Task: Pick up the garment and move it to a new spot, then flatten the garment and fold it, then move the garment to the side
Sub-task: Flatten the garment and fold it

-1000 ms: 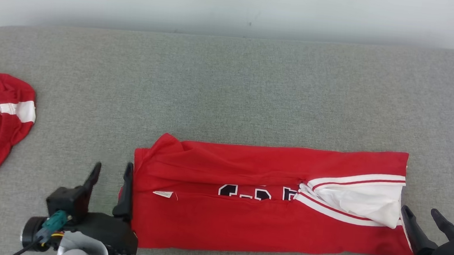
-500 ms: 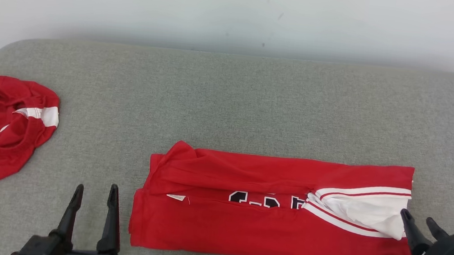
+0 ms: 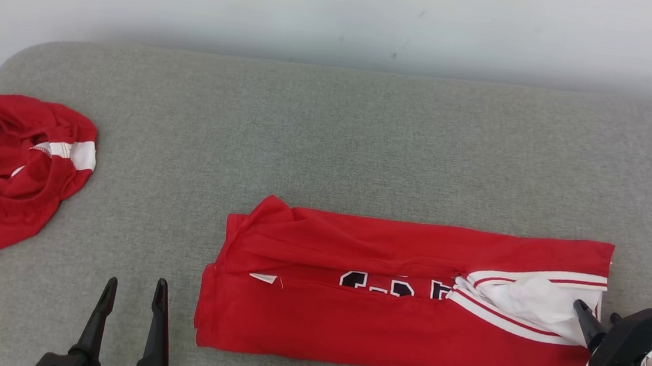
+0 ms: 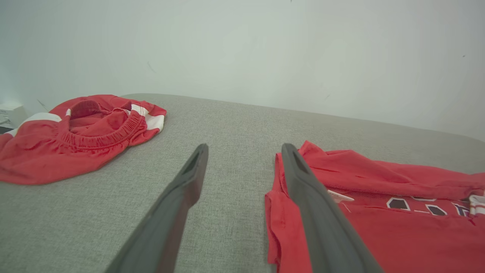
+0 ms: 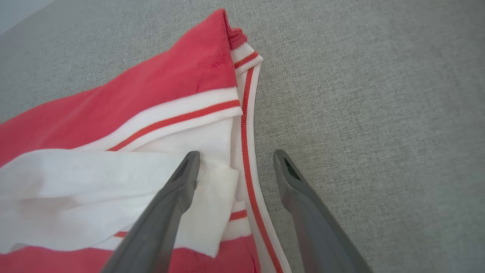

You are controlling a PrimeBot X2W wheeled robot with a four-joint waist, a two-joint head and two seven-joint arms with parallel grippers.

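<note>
The garment's end (image 3: 589,316) will fold over with its layers together when the robot carries it across, because the flaps lie in a stack on the striped edge (image 5: 248,159).
The garment (image 3: 383,335), a red jersey with white striped trim and dark numerals, lies folded into a long band across the grey surface (image 3: 364,145). My left gripper (image 3: 136,283) stands open above the bare surface just left of the garment's left end, not touching it. The left wrist view shows its fingers spread (image 4: 244,148) with the garment (image 4: 382,216) to their right. My right gripper (image 3: 596,311) is open at the garment's right end. In the right wrist view (image 5: 235,154) one finger hangs over the white fabric (image 5: 113,178), the other over grey surface, with the striped edge between them.
A second red garment (image 3: 7,179) with white stripes and an elastic waistband lies crumpled at the far left, near the surface's rounded corner; it is also in the left wrist view (image 4: 75,140). A pale wall (image 3: 341,13) runs behind the surface.
The head camera has shifted. My left gripper has drawn back from the garment's left edge, which it was close to before. My right gripper has moved in over the white fabric at the right end.
</note>
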